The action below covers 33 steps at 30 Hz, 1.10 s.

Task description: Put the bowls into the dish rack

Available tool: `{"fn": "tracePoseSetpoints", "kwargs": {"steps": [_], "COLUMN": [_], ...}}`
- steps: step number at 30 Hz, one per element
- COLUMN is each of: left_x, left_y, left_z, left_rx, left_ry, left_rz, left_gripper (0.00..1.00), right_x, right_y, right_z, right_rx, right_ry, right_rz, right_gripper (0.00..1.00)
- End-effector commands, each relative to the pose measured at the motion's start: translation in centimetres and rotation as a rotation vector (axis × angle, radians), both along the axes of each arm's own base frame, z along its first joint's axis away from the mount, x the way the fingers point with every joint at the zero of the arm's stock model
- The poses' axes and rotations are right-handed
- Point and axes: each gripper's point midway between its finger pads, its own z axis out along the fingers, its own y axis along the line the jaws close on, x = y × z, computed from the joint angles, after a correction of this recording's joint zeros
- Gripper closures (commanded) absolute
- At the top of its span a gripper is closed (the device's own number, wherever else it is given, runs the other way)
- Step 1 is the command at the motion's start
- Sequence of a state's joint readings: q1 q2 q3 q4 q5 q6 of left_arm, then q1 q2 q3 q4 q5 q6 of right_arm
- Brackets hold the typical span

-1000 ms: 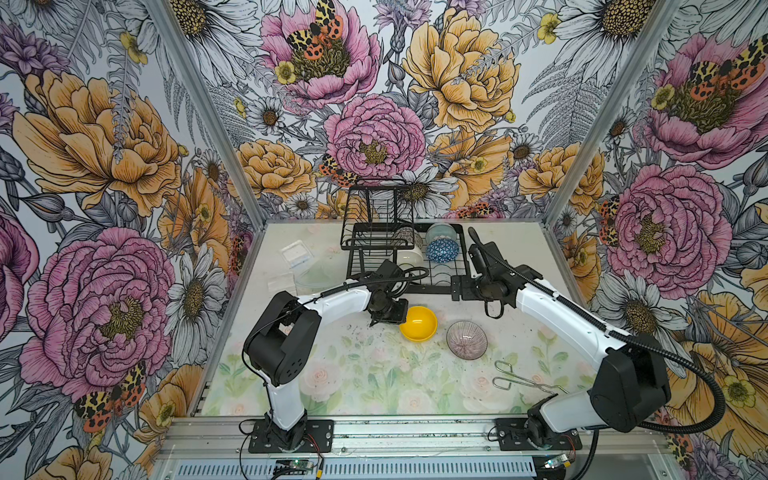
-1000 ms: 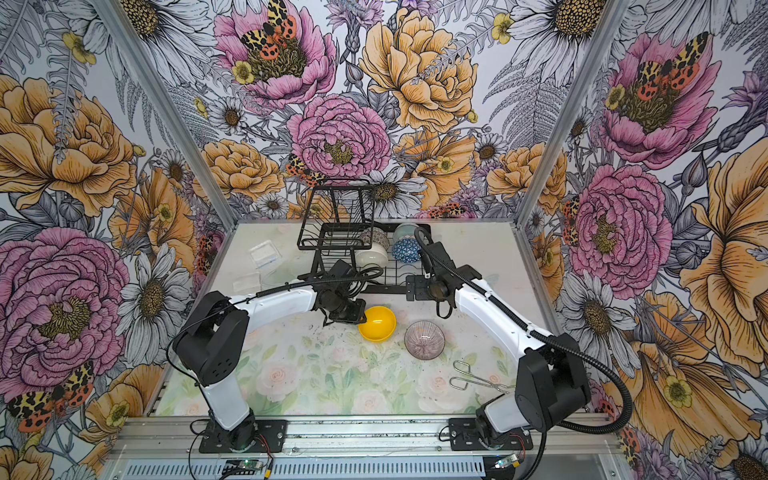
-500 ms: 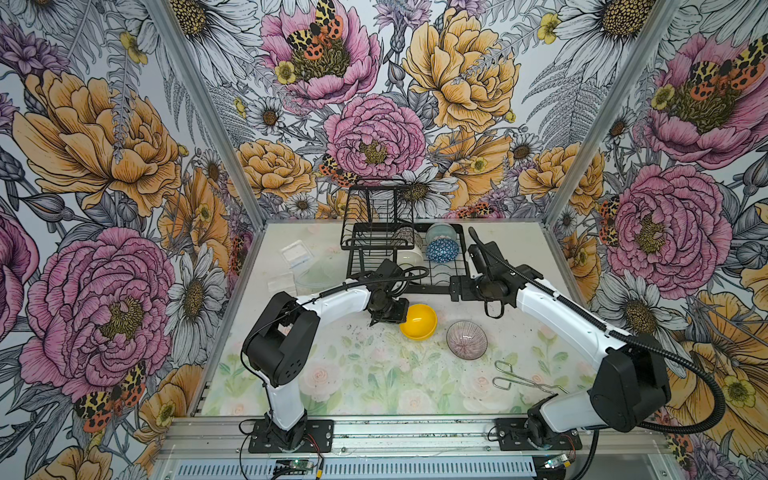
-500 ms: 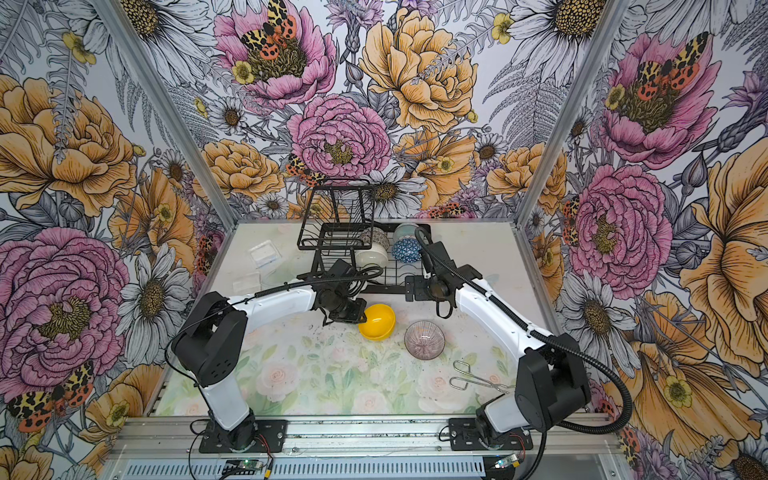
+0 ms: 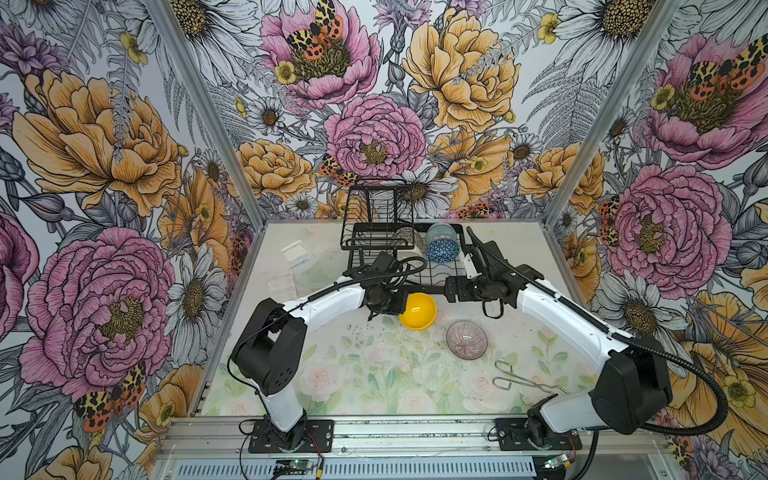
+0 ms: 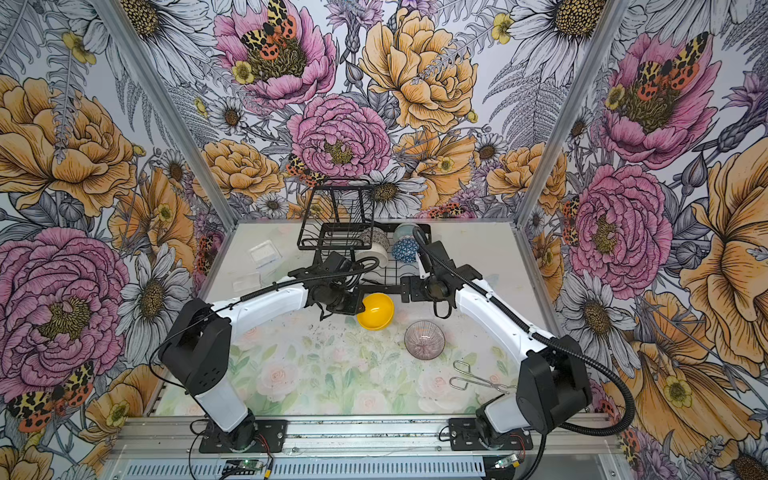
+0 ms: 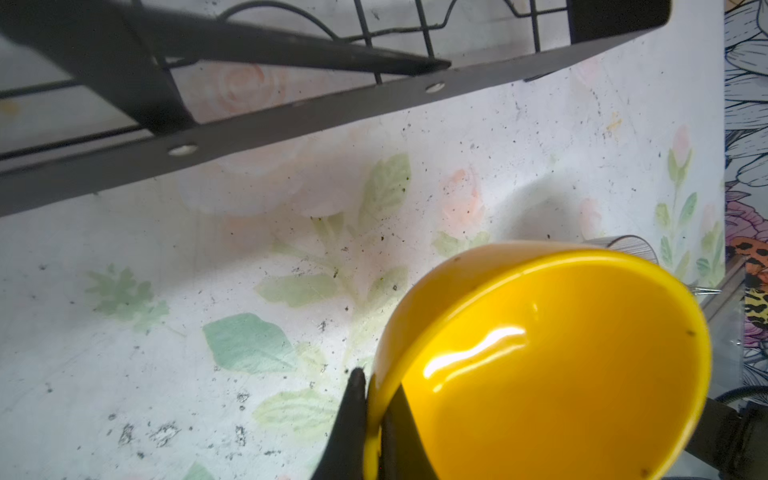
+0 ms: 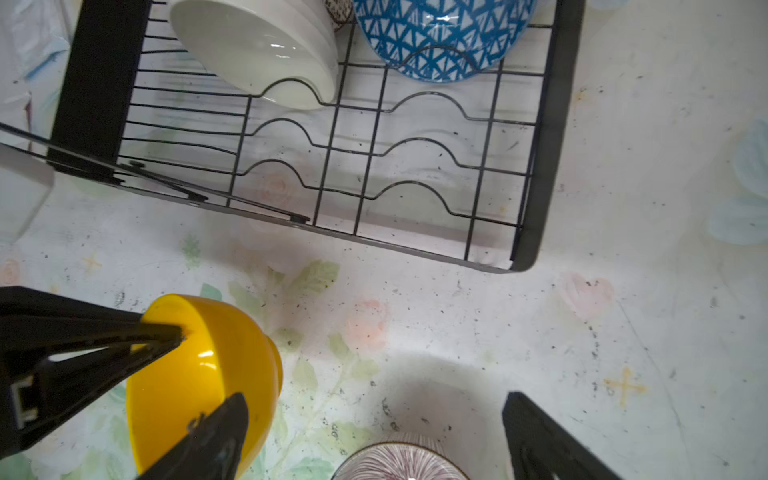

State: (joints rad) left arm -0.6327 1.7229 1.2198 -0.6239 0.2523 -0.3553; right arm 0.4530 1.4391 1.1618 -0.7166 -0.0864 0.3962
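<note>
The left gripper is holding the yellow bowl by the rim on the raised upper basket's side, so next the right gripper grips the yellow bowl's opposite rim (image 5: 435, 305) before loading.
My left gripper (image 7: 374, 386) is shut on the rim of the yellow bowl (image 7: 561, 365), one finger inside and one outside. The bowl (image 5: 417, 311) hangs tilted just in front of the dish rack (image 5: 376, 243). My right gripper (image 8: 374, 409) stands open above the table, beside the yellow bowl (image 8: 216, 374) and over the mauve bowl (image 8: 399, 461), holding nothing. The mauve bowl (image 5: 466, 340) sits upright on the table. In the rack's base stand a cream bowl (image 8: 257, 45) and a blue triangle-patterned bowl (image 8: 440, 37). A mosaic bowl (image 5: 405, 237) and a pale teal bowl (image 5: 440, 230) stand behind them.
Metal wire tongs (image 5: 523, 380) lie on the table at the front right. Clear plastic packets (image 5: 296, 251) lie left of the rack. The rack's raised upper basket (image 5: 380, 208) stands on its left side. Front slots of the rack base (image 8: 374, 166) hold nothing.
The left gripper has raised the yellow bowl slightly and brought it a little closer to the rack. The right arm has hardly moved.
</note>
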Motion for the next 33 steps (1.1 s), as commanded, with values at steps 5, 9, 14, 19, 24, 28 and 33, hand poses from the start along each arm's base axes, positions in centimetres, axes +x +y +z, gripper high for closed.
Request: {"fn": "tracePoseSetpoints", "kwargs": {"steps": [5,9,14,19,24,28,33], "left_x": [1.6,1.7,1.8,2.0,2.2,2.2,2.3], "left_y": [-0.5,-0.5,-0.5,-0.5,-0.4,-0.4,-0.3], "left_z": [2.6,3.0,3.9,4.8,5.0,5.2,5.0], "left_rx": [-0.03,-0.034,-0.045,-0.057,-0.057,-0.06,-0.055], "left_ry": [-0.085,-0.095,-0.113,-0.131,-0.137,-0.143,-0.142], "left_rz": [-0.005,-0.004,-0.005,0.001,0.006,0.005,0.007], "left_gripper": [1.0,1.0,1.0,1.0,1.0,1.0,1.0], "right_x": [-0.4,-0.8,-0.8,-1.1,-1.0,-1.0,-0.9], "right_y": [4.0,4.7,5.3,6.0,6.0,6.0,6.0], "right_z": [3.5,2.5,1.3,0.3,-0.9,-1.4,-1.6], "right_rx": [0.119,0.12,0.114,0.111,0.081,0.075,0.071], "right_ry": [-0.065,-0.033,0.0,0.032,0.053,0.065,0.07], "right_rz": [0.158,0.18,0.192,0.209,0.201,0.197,0.197], "right_gripper": [0.16,0.26,0.36,0.4,0.47,0.54,0.69]}}
